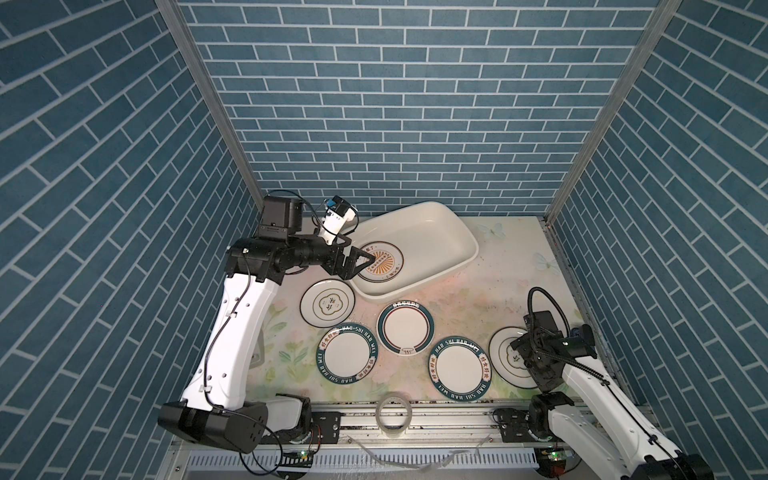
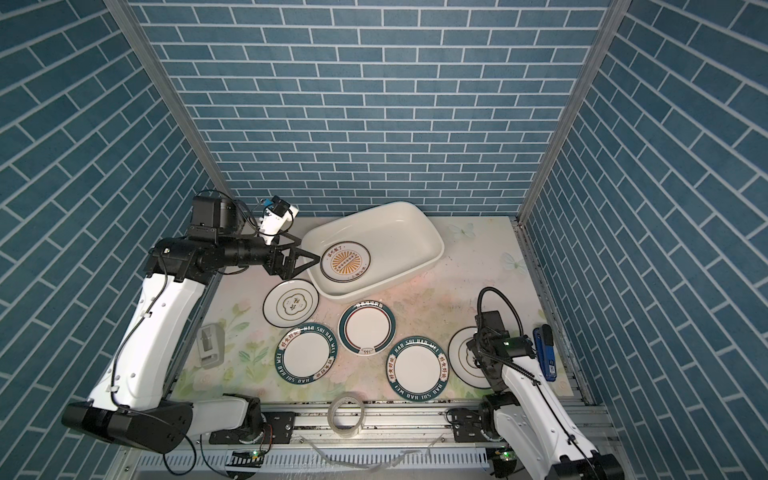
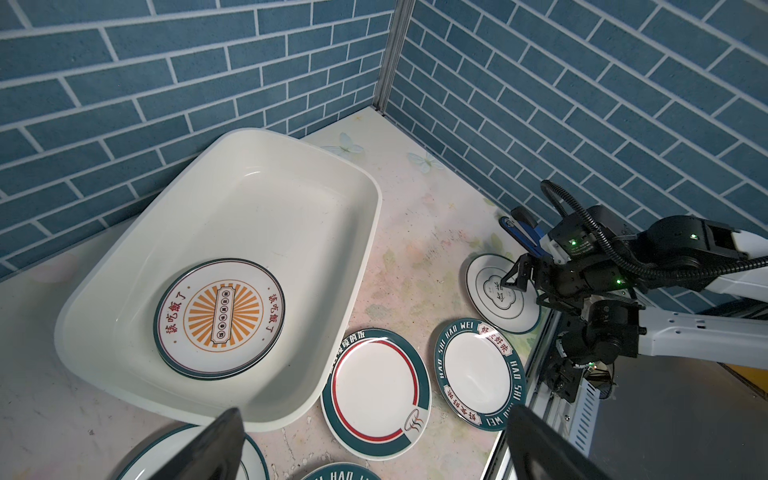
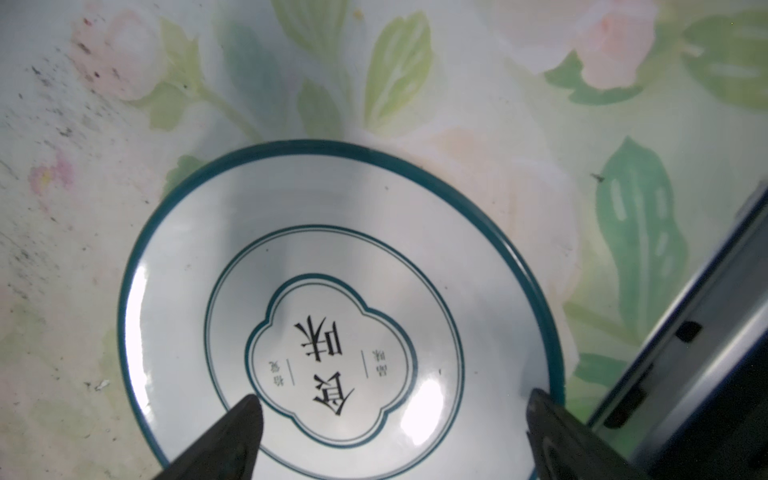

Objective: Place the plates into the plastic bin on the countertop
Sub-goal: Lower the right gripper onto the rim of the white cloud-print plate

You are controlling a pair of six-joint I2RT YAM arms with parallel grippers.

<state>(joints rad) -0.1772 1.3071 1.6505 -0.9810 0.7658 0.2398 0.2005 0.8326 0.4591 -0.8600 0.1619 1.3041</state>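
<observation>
Next, my right gripper pushes the flower-emblem plate under it toward the bin before I pinch its rim (image 4: 552,356), since the plate lies close to the front rail.
The plastic bin (image 1: 465,232) stands at the back of the countertop (image 1: 498,282) with an orange sunburst plate (image 1: 380,262) flat inside. My left gripper (image 1: 359,253) hangs open and empty over the bin's near left corner. On the countertop lie a flower-emblem plate (image 1: 327,307), a red-ring plate (image 1: 405,326) and two green lettered plates (image 1: 348,354) (image 1: 460,369). Another flower-emblem plate (image 4: 332,316) lies at the right. My right gripper (image 4: 392,397) is open just above it, with one fingertip (image 4: 540,411) near its rim.
A clear tape roll (image 1: 392,413) stands on the front rail. A blue stapler (image 2: 546,353) lies by the right wall beside the right arm. A grey device (image 2: 210,345) sits at the left edge. Blue brick walls close in three sides.
</observation>
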